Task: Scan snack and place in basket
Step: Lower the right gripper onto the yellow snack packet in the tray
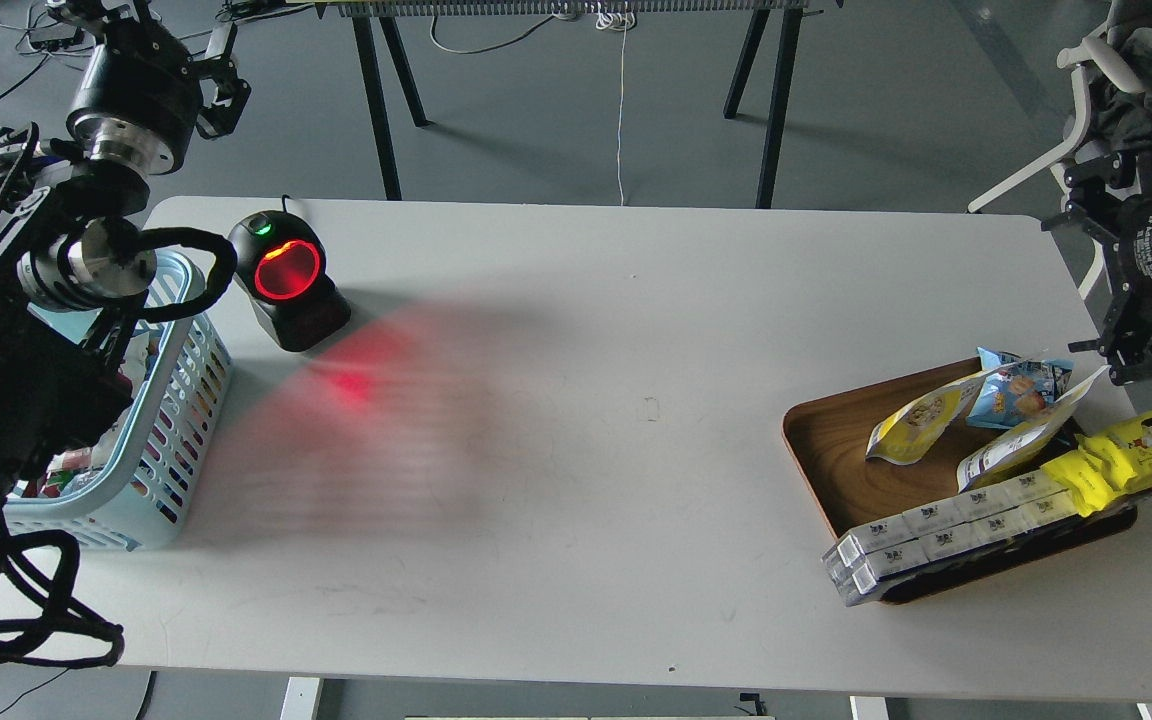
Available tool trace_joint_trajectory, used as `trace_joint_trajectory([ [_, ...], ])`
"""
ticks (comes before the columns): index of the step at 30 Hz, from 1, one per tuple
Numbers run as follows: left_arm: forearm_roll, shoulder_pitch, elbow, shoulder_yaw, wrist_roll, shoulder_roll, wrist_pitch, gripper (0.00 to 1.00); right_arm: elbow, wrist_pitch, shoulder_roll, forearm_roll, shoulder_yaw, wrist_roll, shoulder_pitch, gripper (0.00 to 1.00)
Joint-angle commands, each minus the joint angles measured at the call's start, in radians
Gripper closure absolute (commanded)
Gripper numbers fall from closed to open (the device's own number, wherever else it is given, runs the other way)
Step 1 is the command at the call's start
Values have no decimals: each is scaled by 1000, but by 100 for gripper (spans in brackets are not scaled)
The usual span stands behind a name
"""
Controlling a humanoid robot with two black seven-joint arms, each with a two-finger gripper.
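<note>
The yellow pouch leans up and has straight edges, so it will keep its spread-out shape when the robot's left gripper carries it by one edge.
The snack, a yellow pouch with a round picture, leans in the brown wooden tray at the right. A second similar pouch with a white top lies beside it. The light blue basket stands at the table's left edge, with packets inside. My right gripper hovers open and empty just above and behind the tray's far right corner. My left gripper is raised beyond the table's far left corner, over the floor behind the table, with its fingers spread and empty.
A black scanner with a glowing red ring stands next to the basket and throws red light on the table. The tray also holds a blue pouch, a bright yellow cartoon-face packet and white boxes. Table legs stand behind.
</note>
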Motion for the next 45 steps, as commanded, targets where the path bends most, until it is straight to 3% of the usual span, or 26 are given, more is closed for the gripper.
trace_joint_trajectory([
  [1,0,1,0,0,0,1,0,0,0,-3,4,-25,61,0,-66,1],
  [15,2,1,0,0,0,1,0,0,-21,-83,4,-130,324,0,-393,2],
  [26,2,1,0,0,2,1,0,0,-60,-100,11,-162,364,0,-467,8],
  [29,0,1,0,0,2,-1,2,0,-61,-101,13,-163,376,0,-479,15],
  [38,2,1,0,0,2,1,2,0,-63,-117,54,-194,378,1,-520,58],
  [43,2,1,0,0,0,1,3,0,-61,-141,54,-196,390,1,-525,72],
  [45,2,1,0,0,2,1,3,0,-60,-141,56,-196,393,1,-530,85],
])
